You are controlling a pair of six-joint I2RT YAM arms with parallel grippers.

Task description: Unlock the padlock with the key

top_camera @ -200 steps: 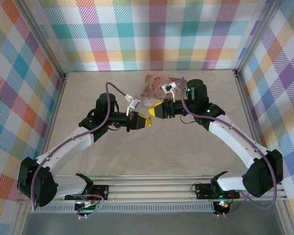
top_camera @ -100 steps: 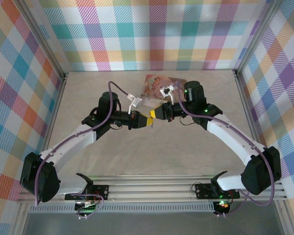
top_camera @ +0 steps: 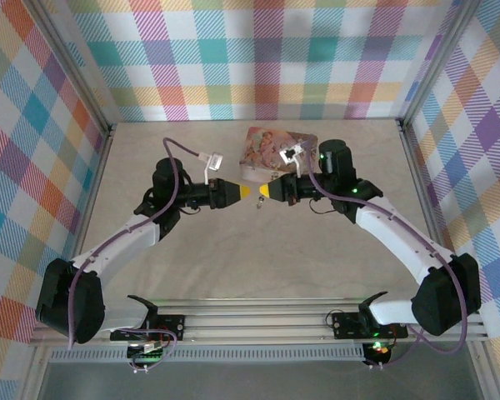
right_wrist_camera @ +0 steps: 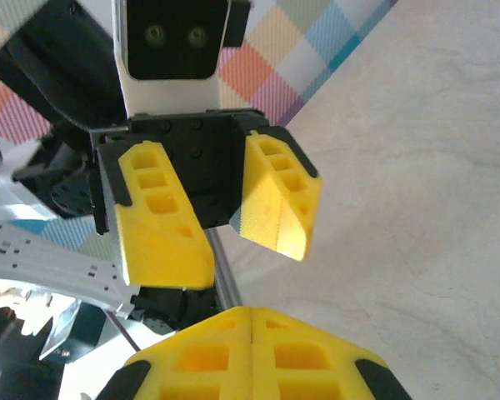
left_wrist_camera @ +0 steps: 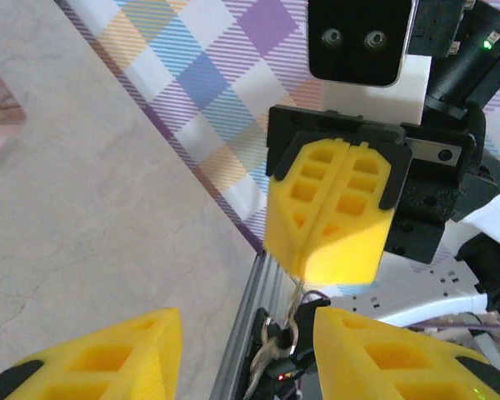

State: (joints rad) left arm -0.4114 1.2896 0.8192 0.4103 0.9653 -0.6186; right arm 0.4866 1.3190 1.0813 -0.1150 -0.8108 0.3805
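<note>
The key's blade [left_wrist_camera: 299, 288] is covered by my right gripper's fingers, so my left gripper should grab the key by its ring end [left_wrist_camera: 281, 335] to leave the blade free for the padlock.
In the left wrist view my right gripper [left_wrist_camera: 329, 212] is shut on the key [left_wrist_camera: 297, 289], a thin metal sliver sticking out below its yellow fingers. A small ring with more metal keys [left_wrist_camera: 277, 343] dangles from it. My left gripper [left_wrist_camera: 246, 325] stands open just in front, with nothing between its fingers. From above, the left gripper [top_camera: 242, 192] and right gripper [top_camera: 265, 192] face each other tip to tip over mid-table, and the key [top_camera: 259, 205] hangs under the right one. The right wrist view shows my shut right gripper [right_wrist_camera: 252, 317] and the left gripper [right_wrist_camera: 229, 250] open. The padlock is out of view.
A pink picture-printed tin box [top_camera: 267, 148] lies on the table just behind the two grippers, toward the back wall. Plaid walls enclose the table on three sides. An aluminium rail [top_camera: 258, 323] runs along the near edge.
My left gripper has opened and drawn back to the left, leaving a small gap. The right gripper stays shut with the key hanging from it. Both wrists have rolled.
</note>
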